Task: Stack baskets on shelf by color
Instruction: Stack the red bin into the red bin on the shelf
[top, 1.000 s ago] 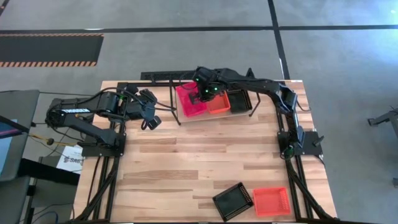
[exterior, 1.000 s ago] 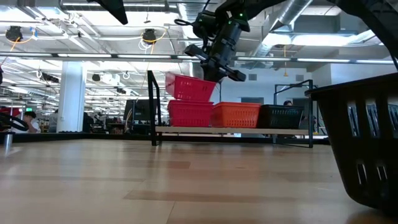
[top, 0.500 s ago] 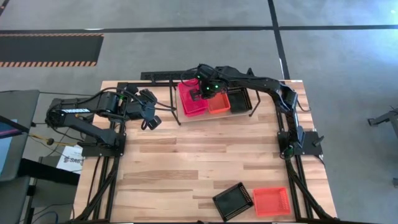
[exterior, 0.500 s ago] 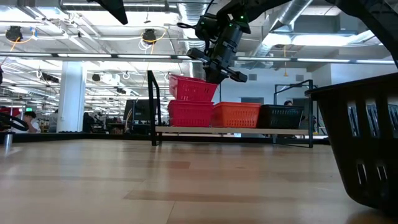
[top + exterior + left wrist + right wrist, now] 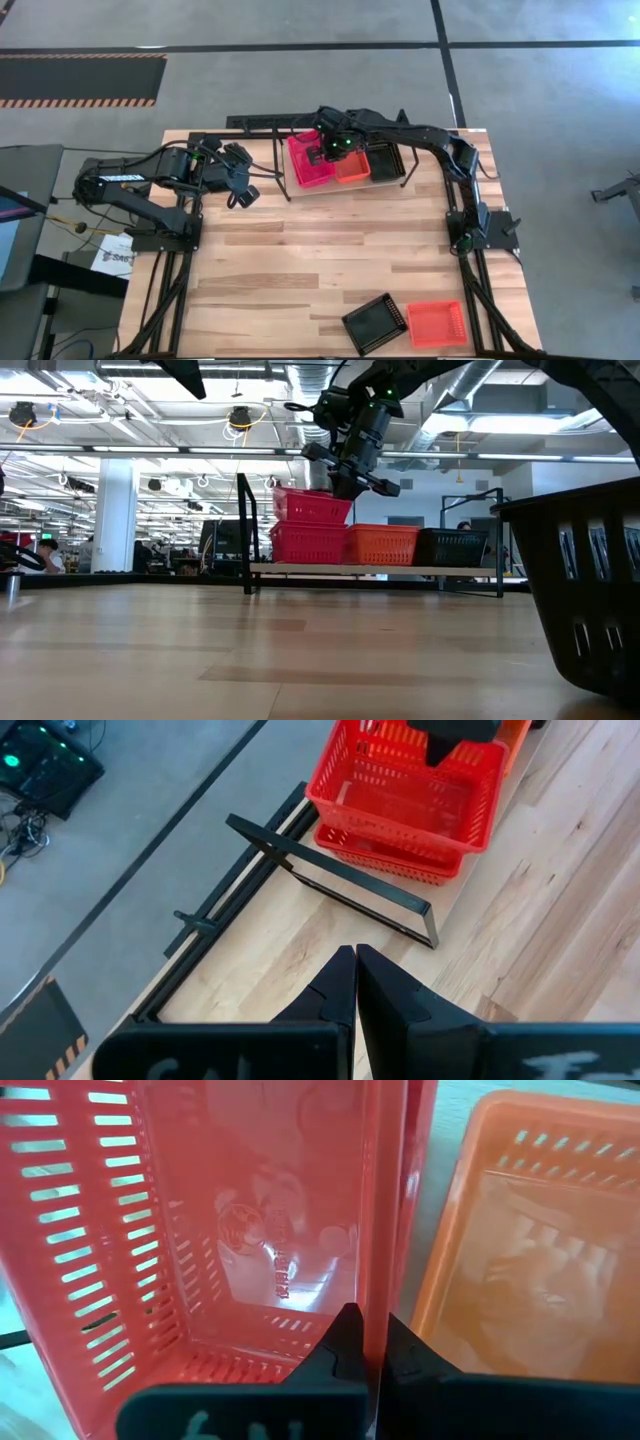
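The upper pinkish-red basket rests high on the lower basket's rim (image 5: 308,524). Next, I release its side with my right gripper and work it down into the lower basket (image 5: 304,543).
My right gripper (image 5: 333,150) is shut on a pinkish-red basket (image 5: 311,160) right over a second pinkish-red basket (image 5: 308,544), which stands on the left end of the shelf (image 5: 370,568). The held basket also shows in the left wrist view (image 5: 405,790). An orange basket (image 5: 352,166) and a black basket (image 5: 386,164) stand beside them on the shelf. My left gripper (image 5: 243,196) is shut and empty over the table's left part, short of the shelf. My right gripper holds the upper pinkish-red basket by its long wall on the orange basket's side (image 5: 385,1230), one finger inside the basket and one outside. The fingers come from above, pointing down. The basket sits nearly level on top of the lower red one (image 5: 312,507); whether it rests on it I cannot tell.
A black basket (image 5: 373,322) and an orange basket (image 5: 437,323) lie near the table's near right corner; the black one fills the right of the low view (image 5: 585,590). The shelf's upright end loop (image 5: 340,880) stands left of the red stack. Bare wood lies mid-table.
My right gripper has gone down and a little toward the orange basket with the pinkish-red basket. The basket was tilted and clearly above the lower red one; now it is nearly level and right on top of it.
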{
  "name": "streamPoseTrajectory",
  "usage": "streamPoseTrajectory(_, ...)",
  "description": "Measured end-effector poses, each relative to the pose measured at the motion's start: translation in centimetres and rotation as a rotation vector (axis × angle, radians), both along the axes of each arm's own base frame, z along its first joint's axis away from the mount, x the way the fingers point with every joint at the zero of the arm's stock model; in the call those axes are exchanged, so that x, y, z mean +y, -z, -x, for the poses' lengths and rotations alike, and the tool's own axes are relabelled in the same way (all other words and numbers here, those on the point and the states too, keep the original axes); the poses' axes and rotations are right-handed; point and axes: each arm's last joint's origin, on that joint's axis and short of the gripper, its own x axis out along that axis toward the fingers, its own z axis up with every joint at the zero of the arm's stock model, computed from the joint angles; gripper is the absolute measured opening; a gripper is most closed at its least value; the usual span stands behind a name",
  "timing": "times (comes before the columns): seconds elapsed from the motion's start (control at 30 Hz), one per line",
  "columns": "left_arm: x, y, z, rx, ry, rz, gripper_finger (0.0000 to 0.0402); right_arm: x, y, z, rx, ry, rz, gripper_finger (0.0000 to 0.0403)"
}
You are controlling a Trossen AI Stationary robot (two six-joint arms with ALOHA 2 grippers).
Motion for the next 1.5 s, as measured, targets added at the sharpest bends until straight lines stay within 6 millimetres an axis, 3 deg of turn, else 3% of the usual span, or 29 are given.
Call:
streamPoseTrajectory(0.37, 0.0, 0.0, 0.0, 0.0, 0.0, 0.0, 0.0, 0.3, 1.1, -0.2, -0.012, -0.018, -0.022, 0.0006)
streamPoseTrajectory(0.7, 0.0, 0.0, 0.0, 0.0, 0.0, 0.001, 0.0, 0.3, 0.9, -0.4, -0.031, -0.048, 0.014, 0.008)
streamPoseTrajectory(1.0, 0.0, 0.0, 0.0, 0.0, 0.0, 0.001, 0.0, 0.3, 0.7, -0.6, -0.059, -0.053, 0.014, 0.0121)
streamPoseTrajectory(1.5, 0.0, 0.0, 0.0, 0.001, 0.002, 0.004, 0.0, 0.2, -5.5, -0.7, -0.152, -0.132, 0.091, 0.0129)
